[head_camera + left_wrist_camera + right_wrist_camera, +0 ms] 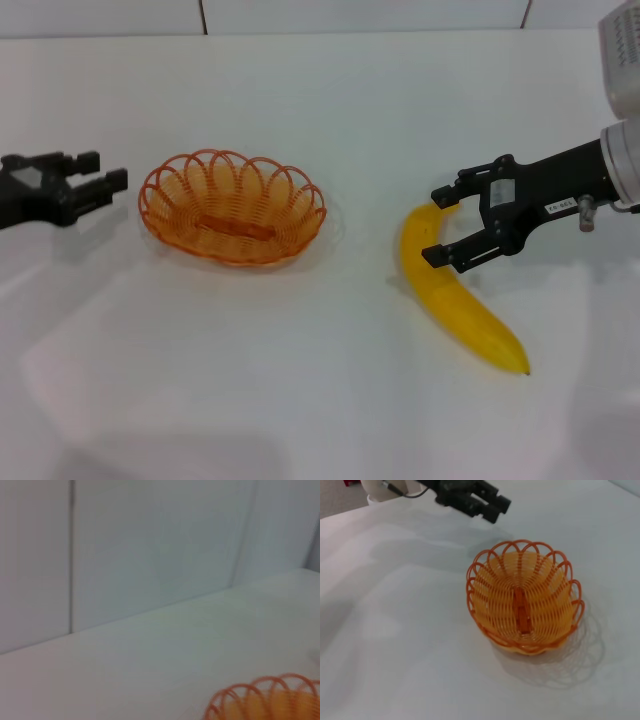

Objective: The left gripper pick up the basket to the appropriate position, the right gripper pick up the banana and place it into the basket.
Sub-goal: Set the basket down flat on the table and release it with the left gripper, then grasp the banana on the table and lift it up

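I should pull back and lower my right gripper's open fingers around the banana's middle (453,299) before I lift the banana, because they now reach over the banana's upper end (421,226).
The orange wire basket (290,205) stands empty on the white table, left of centre; it also shows in the right wrist view (547,597) and at the edge of the left wrist view (270,700). My left gripper (105,170) (495,507) is open just left of the basket, apart from its rim; the right wrist view shows it beyond the basket. The yellow banana (455,295) lies on the table at the right. My right gripper (436,225) is open above the banana's upper end, not yet around it.
The white table (300,380) stretches wide in front of the basket and banana. A pale panelled wall (360,12) runs along the table's far edge.
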